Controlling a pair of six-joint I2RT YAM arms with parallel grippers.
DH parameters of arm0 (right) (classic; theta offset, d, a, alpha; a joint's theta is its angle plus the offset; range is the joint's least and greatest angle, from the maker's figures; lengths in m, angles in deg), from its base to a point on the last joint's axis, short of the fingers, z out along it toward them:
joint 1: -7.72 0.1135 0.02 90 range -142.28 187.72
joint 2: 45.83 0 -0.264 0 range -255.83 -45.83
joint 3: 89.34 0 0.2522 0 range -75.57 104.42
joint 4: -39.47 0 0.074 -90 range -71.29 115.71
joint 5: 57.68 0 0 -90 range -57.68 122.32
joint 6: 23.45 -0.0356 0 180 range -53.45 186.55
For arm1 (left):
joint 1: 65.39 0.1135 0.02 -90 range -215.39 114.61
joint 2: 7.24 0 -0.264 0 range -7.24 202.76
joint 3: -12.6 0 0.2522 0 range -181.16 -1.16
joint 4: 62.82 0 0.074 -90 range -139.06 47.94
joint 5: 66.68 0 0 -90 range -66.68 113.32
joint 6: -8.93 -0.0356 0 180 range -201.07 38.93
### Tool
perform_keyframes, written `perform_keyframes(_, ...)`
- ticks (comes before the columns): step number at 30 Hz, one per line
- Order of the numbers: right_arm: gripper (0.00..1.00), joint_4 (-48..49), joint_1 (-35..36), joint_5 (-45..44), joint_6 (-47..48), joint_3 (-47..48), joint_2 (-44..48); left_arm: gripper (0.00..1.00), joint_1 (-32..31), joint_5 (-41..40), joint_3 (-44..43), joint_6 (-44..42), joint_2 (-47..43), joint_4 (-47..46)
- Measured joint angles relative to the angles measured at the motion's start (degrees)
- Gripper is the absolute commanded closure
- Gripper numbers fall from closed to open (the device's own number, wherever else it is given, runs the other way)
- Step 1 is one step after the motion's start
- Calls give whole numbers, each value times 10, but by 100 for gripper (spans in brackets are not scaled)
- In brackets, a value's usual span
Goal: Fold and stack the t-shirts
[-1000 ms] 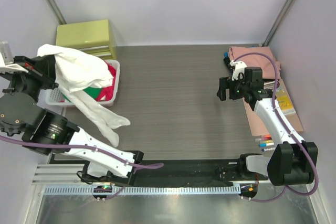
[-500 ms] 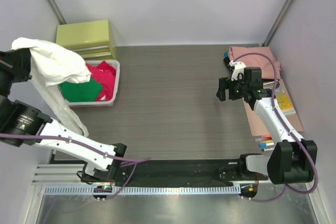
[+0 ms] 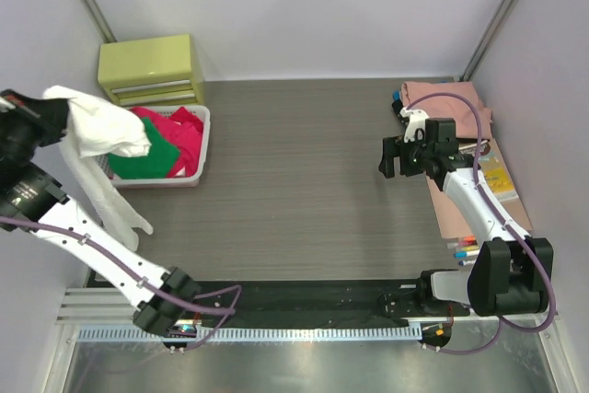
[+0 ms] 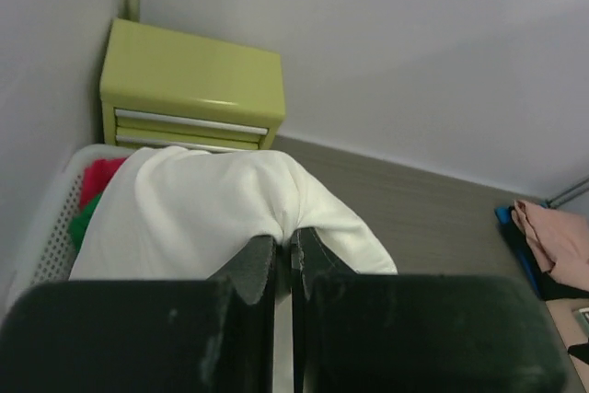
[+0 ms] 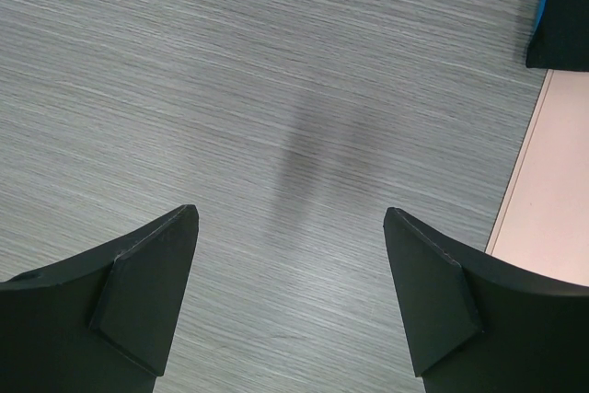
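The white t-shirt (image 3: 106, 128) hangs free of the red and green ones, so my left gripper should continue to the clear table (image 3: 276, 140) beside the basket and let go there.
My left gripper (image 3: 48, 119) (image 4: 283, 242) is shut on a bunch of a white t-shirt (image 3: 103, 126) (image 4: 207, 213), held up at the far left. The cloth drapes over the basket's left end and hangs down to the table (image 3: 127, 216). Red (image 3: 184, 131) (image 4: 101, 172) and green (image 3: 143, 156) (image 4: 83, 218) t-shirts lie in the white slotted basket (image 3: 204, 140) (image 4: 48, 218). A salmon-pink t-shirt (image 3: 446, 98) (image 4: 557, 236) lies at the back right. My right gripper (image 3: 394, 156) (image 5: 290, 216) hangs open over bare table with nothing between its fingers.
A yellow-green drawer box (image 3: 152, 66) (image 4: 193, 80) stands in the back left corner behind the basket. Along the right edge lie a pale pink sheet (image 3: 451, 213) (image 5: 552, 181), a thin yellowish book (image 3: 502, 177) and some markers (image 3: 465, 250). Grey walls close in three sides.
The left arm has swung the white t-shirt leftward off the basket, uncovering the red and green shirts; its hanging end moved from in front of the basket to the left. The right arm stayed put.
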Motion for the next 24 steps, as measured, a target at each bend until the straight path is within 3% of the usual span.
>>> perform_keyframes(5,12,2,0,-2,0,-1,0,100,-182,-130,77,-115,-11,88)
perform_keyframes(14,13,2,-1,-4,1,-2,-4,99,-485,-365,94,-190,46,163)
perform_keyframes(18,12,2,-2,-6,2,-2,-4,100,-535,-404,78,-202,91,180)
perform_keyframes(24,13,3,-4,-11,2,-2,-17,100,-615,-484,-34,-220,184,208)
